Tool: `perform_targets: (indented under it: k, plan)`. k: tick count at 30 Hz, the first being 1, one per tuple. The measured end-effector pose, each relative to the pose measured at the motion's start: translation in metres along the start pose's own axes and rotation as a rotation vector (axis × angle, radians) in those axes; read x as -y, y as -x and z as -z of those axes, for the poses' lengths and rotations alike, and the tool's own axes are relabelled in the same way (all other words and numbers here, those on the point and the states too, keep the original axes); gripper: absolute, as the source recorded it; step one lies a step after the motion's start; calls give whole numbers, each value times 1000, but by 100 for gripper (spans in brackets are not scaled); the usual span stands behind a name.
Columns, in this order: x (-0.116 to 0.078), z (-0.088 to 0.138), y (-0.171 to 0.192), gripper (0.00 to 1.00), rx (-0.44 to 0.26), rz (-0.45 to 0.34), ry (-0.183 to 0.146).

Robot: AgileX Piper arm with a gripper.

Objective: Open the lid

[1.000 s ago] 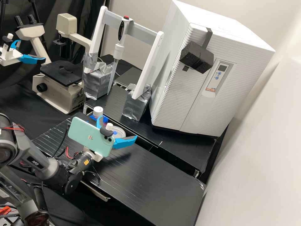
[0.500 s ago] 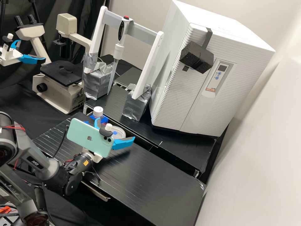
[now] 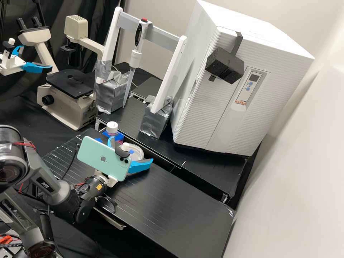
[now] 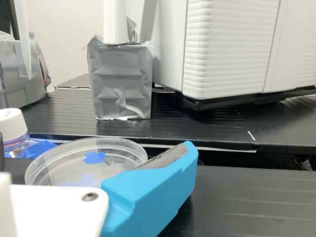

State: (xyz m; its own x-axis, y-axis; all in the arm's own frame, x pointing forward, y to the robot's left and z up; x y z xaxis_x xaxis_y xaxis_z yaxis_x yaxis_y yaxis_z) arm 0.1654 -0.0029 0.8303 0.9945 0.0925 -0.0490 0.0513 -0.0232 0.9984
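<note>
I expect the clear lid [image 4: 66, 160] to come off alone and leave the dish's bottom behind when I lift it, since a smooth round rim [image 4: 114, 141] caps the dish.
In the high view the gripper [image 3: 131, 149] is closing low over the bench, with a mint-green phone on its mount. Just beyond it, seen between the two blue fingers, lies a round clear dish [image 3: 136, 152] with a lid. The wrist view has the gripper [image 4: 95, 152] with one blue finger in front of the dish's near edge; the other finger is mostly cut off at the border. Blue tape marks the clear lid [image 4: 118, 150]. Whether a finger touches the dish, I cannot tell. Its near side is partly hidden by the gripper.
A white-capped bottle [image 3: 111, 128] with blue tape stands close beside the dish. Behind are the raised black shelf [image 3: 200, 172], foil-wrapped stand feet [image 3: 156, 122], a hanging pipette [image 3: 136, 57], a white incubator [image 3: 200, 107] and a microscope [image 3: 68, 96].
The gripper has shifted slightly down and to the left in the high view, with its fingers still apart. More of the dish now shows behind it. The arm's links have moved a little too.
</note>
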Motion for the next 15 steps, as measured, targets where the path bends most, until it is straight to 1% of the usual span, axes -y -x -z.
perform_targets:
  k: [13, 15]
  plan:
    - [1, 1, -1, 0, -8, 6, -3]
    - [2, 2, -1, 0, -13, 11, 2]
